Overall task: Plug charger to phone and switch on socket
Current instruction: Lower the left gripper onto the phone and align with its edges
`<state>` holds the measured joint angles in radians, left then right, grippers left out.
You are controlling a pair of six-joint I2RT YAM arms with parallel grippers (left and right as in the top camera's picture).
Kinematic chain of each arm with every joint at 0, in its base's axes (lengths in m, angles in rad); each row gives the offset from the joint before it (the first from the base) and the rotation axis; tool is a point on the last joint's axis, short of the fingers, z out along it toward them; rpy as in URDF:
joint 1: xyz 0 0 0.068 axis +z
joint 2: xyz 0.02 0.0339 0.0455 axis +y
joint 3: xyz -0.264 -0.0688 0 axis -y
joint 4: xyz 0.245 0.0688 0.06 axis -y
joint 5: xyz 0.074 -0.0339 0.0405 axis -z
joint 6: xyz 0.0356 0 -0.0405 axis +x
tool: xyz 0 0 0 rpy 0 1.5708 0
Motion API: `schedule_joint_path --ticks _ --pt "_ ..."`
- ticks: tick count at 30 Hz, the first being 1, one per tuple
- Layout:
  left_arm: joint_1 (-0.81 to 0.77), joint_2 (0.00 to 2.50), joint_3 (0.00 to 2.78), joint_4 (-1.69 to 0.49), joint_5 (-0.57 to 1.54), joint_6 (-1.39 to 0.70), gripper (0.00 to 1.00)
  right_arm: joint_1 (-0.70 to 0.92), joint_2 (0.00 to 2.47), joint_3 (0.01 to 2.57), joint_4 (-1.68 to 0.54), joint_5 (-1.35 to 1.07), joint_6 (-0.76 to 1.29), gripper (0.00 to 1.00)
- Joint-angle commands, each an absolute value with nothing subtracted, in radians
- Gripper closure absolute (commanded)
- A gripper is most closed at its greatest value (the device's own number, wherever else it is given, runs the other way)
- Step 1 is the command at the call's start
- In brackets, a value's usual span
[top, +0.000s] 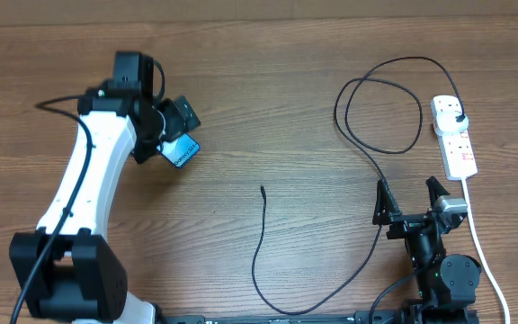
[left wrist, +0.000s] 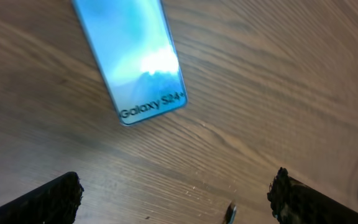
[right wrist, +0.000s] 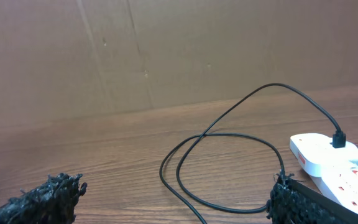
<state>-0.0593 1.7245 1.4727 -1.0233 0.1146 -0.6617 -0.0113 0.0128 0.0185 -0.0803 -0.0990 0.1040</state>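
Observation:
The phone lies slanted (left wrist: 149, 107) in front of my left gripper's fingers, so next I turn my left gripper to line up with the phone and bring its fingers around the phone's long sides (left wrist: 131, 55).
The phone (top: 183, 151), with its light blue screen up, lies on the table at the left. My left gripper (top: 171, 133) hovers over its near end, open and holding nothing. In the left wrist view the phone (left wrist: 138, 59) lies ahead of the fingers, "Galaxy S24" end nearest, and my left gripper (left wrist: 176, 198) spans bare wood. The charger (top: 259, 247) is a thin black cable; its connector tip (top: 263, 189) rests mid-table, apart from the phone, and its plug head (top: 458, 120) sits in the socket (top: 454, 148). My right gripper (top: 411, 200) stands open beside the cable, with the socket (right wrist: 328, 163) to its right.
A white cord (top: 484, 256) runs from the socket toward the front edge past my right arm. The charger's loop (right wrist: 229, 137) lies ahead of my right gripper (right wrist: 176, 199). A brown cardboard wall (right wrist: 166, 50) backs the wooden table (top: 268, 99).

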Motion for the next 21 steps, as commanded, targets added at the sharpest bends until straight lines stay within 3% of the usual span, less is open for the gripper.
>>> schedule_joint_path --ticks 1,21 --pt "-0.061 1.793 1.593 -1.084 0.018 -0.813 0.00 -0.007 0.003 0.008 -0.077 -0.090 0.097 0.00" --pt "-0.051 2.062 1.641 -1.058 0.025 -0.951 0.00 -0.007 0.003 0.008 -0.077 -0.090 0.097 0.00"
